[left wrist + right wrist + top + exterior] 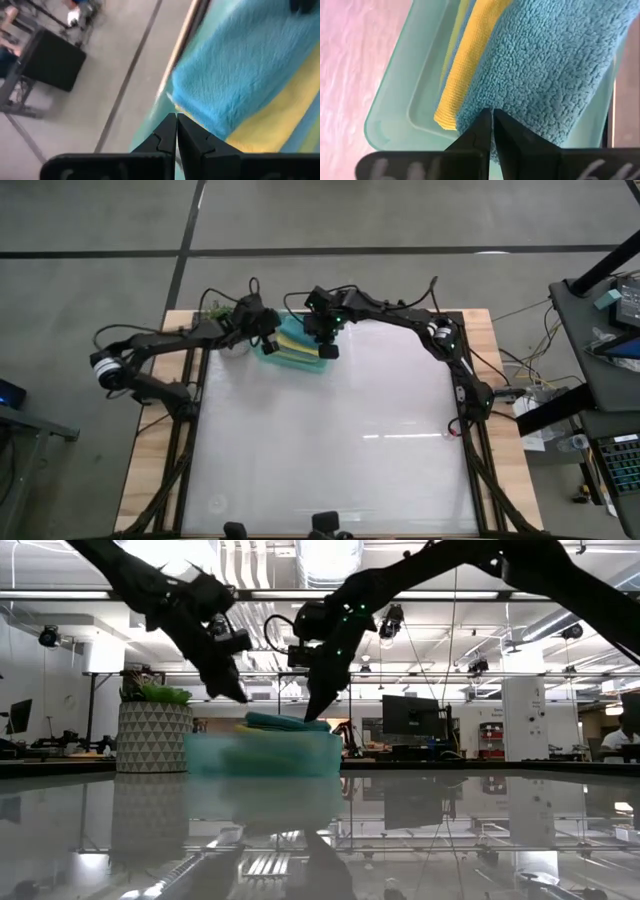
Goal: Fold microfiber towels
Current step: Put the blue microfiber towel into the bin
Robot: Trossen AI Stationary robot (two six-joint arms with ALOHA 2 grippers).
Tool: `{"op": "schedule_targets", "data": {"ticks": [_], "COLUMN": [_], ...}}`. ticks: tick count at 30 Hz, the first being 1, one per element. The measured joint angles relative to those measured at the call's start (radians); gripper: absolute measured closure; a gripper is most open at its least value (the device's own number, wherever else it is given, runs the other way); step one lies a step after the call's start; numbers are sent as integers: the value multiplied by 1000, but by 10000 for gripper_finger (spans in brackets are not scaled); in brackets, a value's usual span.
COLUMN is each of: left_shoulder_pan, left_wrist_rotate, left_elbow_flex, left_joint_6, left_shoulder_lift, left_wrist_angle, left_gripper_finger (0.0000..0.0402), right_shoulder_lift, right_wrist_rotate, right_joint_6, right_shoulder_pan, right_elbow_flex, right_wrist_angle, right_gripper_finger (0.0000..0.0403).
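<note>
My left gripper should come back down because the top teal towel's end point(262, 720) nearest the plant is higher than the tray's rim. It should push that end point(210, 102) into the tray.
A translucent mint tray point(215, 755) stands at the table's far left and holds a stack of folded microfiber towels point(296, 342). A teal towel point(545, 65) lies on top, with a yellow one point(470, 50) under it. My right gripper point(310, 716) is shut and slants down, its tips at the top teal towel's edge. My left gripper point(240, 697) is shut too. It hangs above the tray's left end, clear of the towels point(240, 65). My right gripper comes slanting down from above, and its shut fingertips point(491, 114) stand right at the top teal towel's near edge point(485, 102). I cannot tell whether they touch it. The towel lies flat on the stack in the tray.
A small potted plant point(152, 730) stands just left of the tray, at the table's far left corner point(215, 308). The glossy white tabletop point(330, 440) stretches from the tray to the near edge.
</note>
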Motion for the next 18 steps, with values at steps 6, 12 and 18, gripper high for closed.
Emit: {"op": "schedule_targets", "data": {"ticks": [6, 12, 18], "left_shoulder_pan": [-13, -16, -17], "left_wrist_rotate": [103, 191, 194], "left_elbow_flex": [0, 0, 0], "left_joint_6": [-11, -37, -38], "left_shoulder_lift": [-47, 21, 120], "left_wrist_angle": [47, 106, 80], "left_gripper_finger": [402, 402, 402], "right_shoulder_lift": [-35, -57, -57], "right_wrist_rotate": [1, 2, 0], "right_joint_6": [9, 61, 84], "right_shoulder_pan": [0, 0, 0], "right_elbow_flex": [0, 0, -65], "right_wrist_angle": [6, 47, 161], "right_gripper_finger": [390, 390, 390]}}
